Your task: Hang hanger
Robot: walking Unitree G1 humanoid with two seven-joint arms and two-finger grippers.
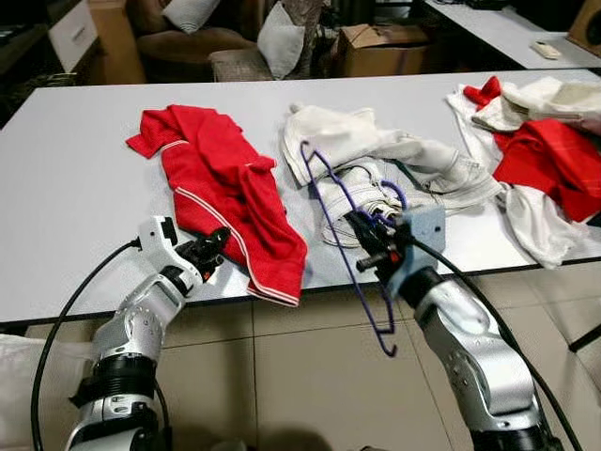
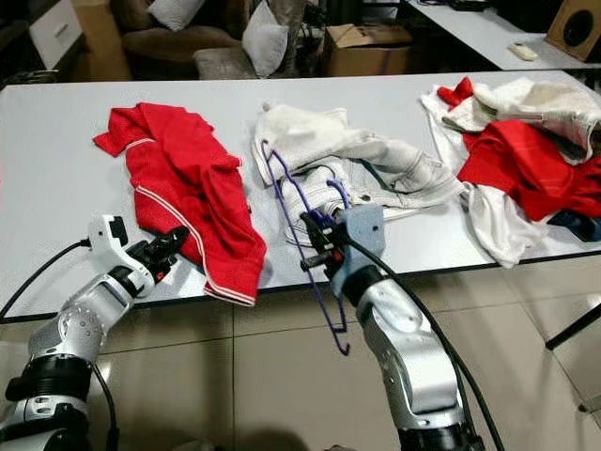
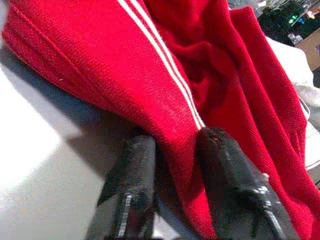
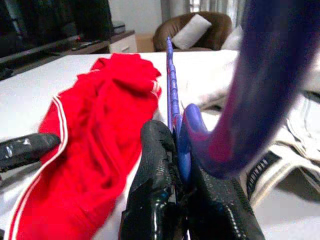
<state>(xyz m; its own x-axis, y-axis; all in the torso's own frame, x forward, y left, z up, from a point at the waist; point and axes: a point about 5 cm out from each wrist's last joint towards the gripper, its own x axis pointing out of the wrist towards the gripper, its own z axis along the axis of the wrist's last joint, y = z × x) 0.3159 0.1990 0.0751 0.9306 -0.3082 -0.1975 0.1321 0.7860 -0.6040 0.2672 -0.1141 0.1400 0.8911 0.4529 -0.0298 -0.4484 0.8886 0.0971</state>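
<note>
The red garment is lying in loose, overlapping folds point(image 1: 246, 191). So its striped edge point(image 1: 231, 226) will peel up and spread into an opening when I lift it.
A purple plastic hanger point(image 1: 362, 291) is held in my right gripper point(image 1: 366, 235), which is shut on it near the neck at the table's front edge. The hanger's hook end point(image 1: 307, 150) rises over a crumpled white garment point(image 1: 376, 155), and its lower arm hangs past the edge towards the floor. A red garment with white stripes point(image 1: 221, 178) lies left of centre. At that garment's near left hem, my left gripper point(image 1: 214, 249) is open. In the left wrist view its fingers point(image 3: 135, 190) straddle a fold of the red cloth point(image 3: 190, 100).
A pile of red and white clothes point(image 1: 545, 150) lies at the right end of the white table point(image 1: 66, 188). Behind the table stand a sofa with cushions point(image 1: 277, 38) and a cardboard box point(image 1: 380, 47). Tiled floor point(image 1: 310, 376) lies below the front edge.
</note>
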